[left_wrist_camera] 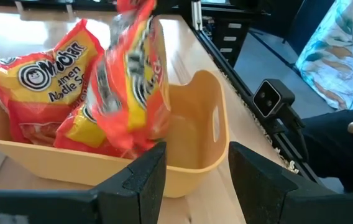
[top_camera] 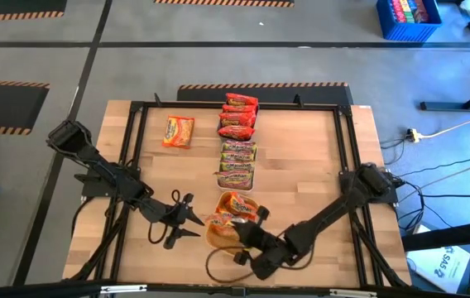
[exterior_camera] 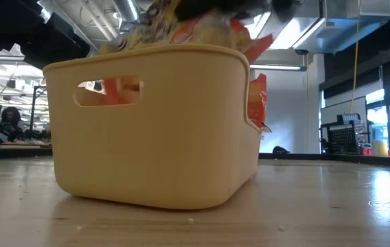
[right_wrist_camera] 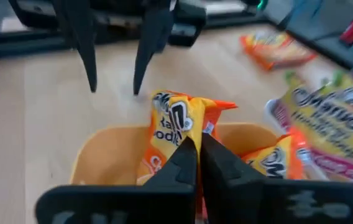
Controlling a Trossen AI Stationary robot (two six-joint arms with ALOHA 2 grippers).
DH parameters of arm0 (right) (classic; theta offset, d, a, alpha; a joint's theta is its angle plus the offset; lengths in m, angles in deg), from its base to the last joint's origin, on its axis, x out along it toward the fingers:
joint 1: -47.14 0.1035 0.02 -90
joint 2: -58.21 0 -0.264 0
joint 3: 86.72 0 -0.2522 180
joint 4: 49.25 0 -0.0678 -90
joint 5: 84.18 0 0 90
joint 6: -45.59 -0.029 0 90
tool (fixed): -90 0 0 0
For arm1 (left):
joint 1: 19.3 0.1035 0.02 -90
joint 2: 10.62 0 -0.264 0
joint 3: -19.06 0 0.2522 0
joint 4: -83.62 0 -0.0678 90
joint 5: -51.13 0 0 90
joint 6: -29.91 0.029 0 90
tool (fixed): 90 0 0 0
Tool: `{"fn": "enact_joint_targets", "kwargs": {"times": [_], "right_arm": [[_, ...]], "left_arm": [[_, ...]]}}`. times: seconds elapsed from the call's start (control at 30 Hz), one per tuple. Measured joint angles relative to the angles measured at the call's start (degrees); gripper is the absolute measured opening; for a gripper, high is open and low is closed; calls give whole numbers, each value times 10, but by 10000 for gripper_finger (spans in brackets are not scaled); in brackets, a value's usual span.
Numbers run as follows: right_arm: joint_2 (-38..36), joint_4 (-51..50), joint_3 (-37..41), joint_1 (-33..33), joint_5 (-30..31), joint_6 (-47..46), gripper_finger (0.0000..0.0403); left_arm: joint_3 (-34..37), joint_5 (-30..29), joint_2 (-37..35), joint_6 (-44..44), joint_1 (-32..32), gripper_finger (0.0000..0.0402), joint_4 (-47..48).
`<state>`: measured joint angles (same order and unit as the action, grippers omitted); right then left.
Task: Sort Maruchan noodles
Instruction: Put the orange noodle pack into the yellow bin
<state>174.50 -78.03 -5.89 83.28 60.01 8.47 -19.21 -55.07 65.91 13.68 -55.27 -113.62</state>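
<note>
I should put the orange-yellow packet in with my right gripper, let go of it, then tuck it against the other packets, because it stands up past the tray's rim.
An orange-yellow tray stands near the table's near edge and holds orange-yellow Maruchan packets. My right gripper is over the tray, shut on one orange-yellow packet; the same packet stands up out of the tray in the left wrist view. My left gripper is open just left of the tray, higher than its rim, touching nothing. One orange-yellow packet lies flat on the table toward the far left. In the low view the tray fills the foreground. My right gripper pinches the orange-yellow packet between its two fingers at the packet's upper part, coming from above and slanting from the table's right. The packet hangs roughly upright, with its lower end down in the tray among the other packets.
Red packets sit stacked at the far middle of the table, and green-and-red packets lie in a white tray just nearer. A black frame borders the work area. Bare wood lies to the right of the rows.
</note>
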Motion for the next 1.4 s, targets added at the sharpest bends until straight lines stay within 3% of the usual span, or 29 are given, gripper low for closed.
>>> {"fn": "enact_joint_targets", "kwargs": {"times": [0.2,0.57,1.1,1.23,1.4], "right_arm": [[20,22,0,18,42,-40,0],[80,113,0,10,22,-47,0],[85,55,0,-13,-122,-56,1],[69,18,1,-26,-136,-48,23],[20,-38,0,-29,-178,-29,93]], "left_arm": [[0,-11,0,4,1,166,-3],[0,-10,0,3,5,166,-26],[0,-11,0,5,4,166,-35],[0,-13,0,17,5,166,-35],[0,-12,0,14,11,166,-35]]}}
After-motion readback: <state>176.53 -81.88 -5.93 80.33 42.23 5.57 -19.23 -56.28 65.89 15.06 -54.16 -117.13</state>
